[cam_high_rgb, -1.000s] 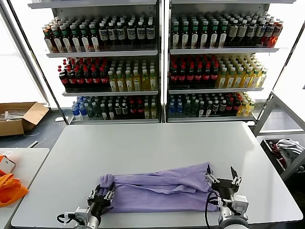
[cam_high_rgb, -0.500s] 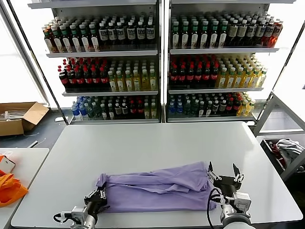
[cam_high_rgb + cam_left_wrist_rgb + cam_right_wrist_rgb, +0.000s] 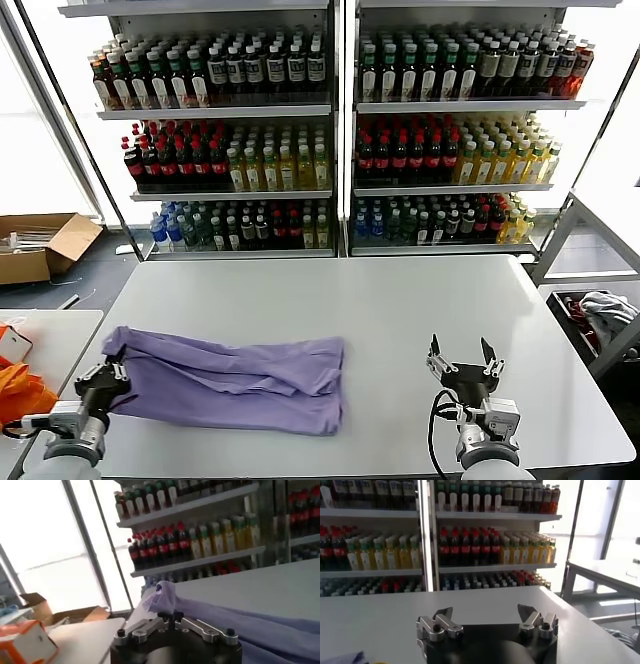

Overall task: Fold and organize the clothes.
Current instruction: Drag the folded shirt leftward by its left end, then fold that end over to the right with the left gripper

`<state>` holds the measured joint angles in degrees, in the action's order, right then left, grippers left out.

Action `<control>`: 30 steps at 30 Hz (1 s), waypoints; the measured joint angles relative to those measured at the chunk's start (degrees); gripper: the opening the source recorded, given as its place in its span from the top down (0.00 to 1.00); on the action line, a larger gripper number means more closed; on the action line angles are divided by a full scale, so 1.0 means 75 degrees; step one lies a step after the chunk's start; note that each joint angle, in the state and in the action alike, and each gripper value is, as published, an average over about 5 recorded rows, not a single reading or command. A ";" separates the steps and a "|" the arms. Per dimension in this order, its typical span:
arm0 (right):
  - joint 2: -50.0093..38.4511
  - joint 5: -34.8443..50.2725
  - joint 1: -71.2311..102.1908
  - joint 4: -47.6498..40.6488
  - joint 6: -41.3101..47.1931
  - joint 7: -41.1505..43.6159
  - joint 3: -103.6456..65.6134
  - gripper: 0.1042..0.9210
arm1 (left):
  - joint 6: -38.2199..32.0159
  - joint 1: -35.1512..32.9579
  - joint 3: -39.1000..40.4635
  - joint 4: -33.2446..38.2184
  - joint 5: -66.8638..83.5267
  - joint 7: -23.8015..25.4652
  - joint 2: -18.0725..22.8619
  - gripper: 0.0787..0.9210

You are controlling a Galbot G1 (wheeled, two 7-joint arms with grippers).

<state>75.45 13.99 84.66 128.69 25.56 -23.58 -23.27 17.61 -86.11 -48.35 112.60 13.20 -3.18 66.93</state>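
Note:
The lavender t-shirt's held end point(image 3: 124, 345) is close to the table's edge and the t-shirt is still long. My left gripper should fold that end back over toward the t-shirt's far end point(image 3: 322, 385) because of this.
The lavender t-shirt point(image 3: 235, 382) lies folded into a long band across the left half of the white table point(image 3: 400, 295). My left gripper point(image 3: 112, 374) is at the table's left edge, shut on the shirt's left end. In the left wrist view the left gripper point(image 3: 169, 615) pinches a bunched corner of the purple fabric point(image 3: 235, 622), which trails away over the table. My right gripper point(image 3: 462, 355) hovers open over bare table, well to the right of the shirt. The right wrist view shows the right gripper point(image 3: 487, 614) with nothing between its fingers. The print is hidden.
Tall shelves point(image 3: 340, 130) full of bottles stand behind the table. An orange fabric item point(image 3: 20, 395) lies on a side table point(image 3: 55, 330) at the left. A cardboard box point(image 3: 40, 245) sits on the floor. A bin of cloth point(image 3: 600, 318) stands at the right.
My left gripper has shut on the shirt's left end and dragged the whole shirt leftward across the table. The right gripper stays open as the shirt slides away from it.

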 measured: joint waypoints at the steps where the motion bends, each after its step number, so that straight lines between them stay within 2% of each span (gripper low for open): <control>1: 0.0003 0.0005 -0.0016 -0.0005 0.0000 0.0004 0.0020 0.12 | -0.0003 0.0004 -0.0179 -0.0021 0.0005 0.0015 -0.0129 0.97; 7: 0.0050 -0.0003 -0.0110 -0.0035 0.0022 0.0017 0.0093 0.12 | 0.0031 -0.0037 -0.0839 0.0003 -0.0014 0.0125 -0.0614 0.97; 13: 0.0024 -0.0011 -0.0018 0.0047 -0.0016 0.0021 0.0055 0.12 | 0.0145 -0.0166 -0.0765 0.0307 -0.0159 0.0217 -0.0654 0.97; 19: 0.0052 0.0002 0.0129 0.0151 -0.0016 0.0008 -0.0074 0.12 | 0.0225 -0.0178 -0.0007 0.0452 -0.0576 0.0254 -0.0367 0.97; 30: 0.0213 -0.0107 0.0441 0.0366 -0.0031 -0.0013 -0.0250 0.12 | 0.0302 0.0009 0.1883 0.0401 -0.1359 0.0236 0.0520 0.97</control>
<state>77.04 13.18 87.97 131.44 25.33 -23.68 -25.15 19.87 -86.04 -34.23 115.61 3.01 -1.40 70.83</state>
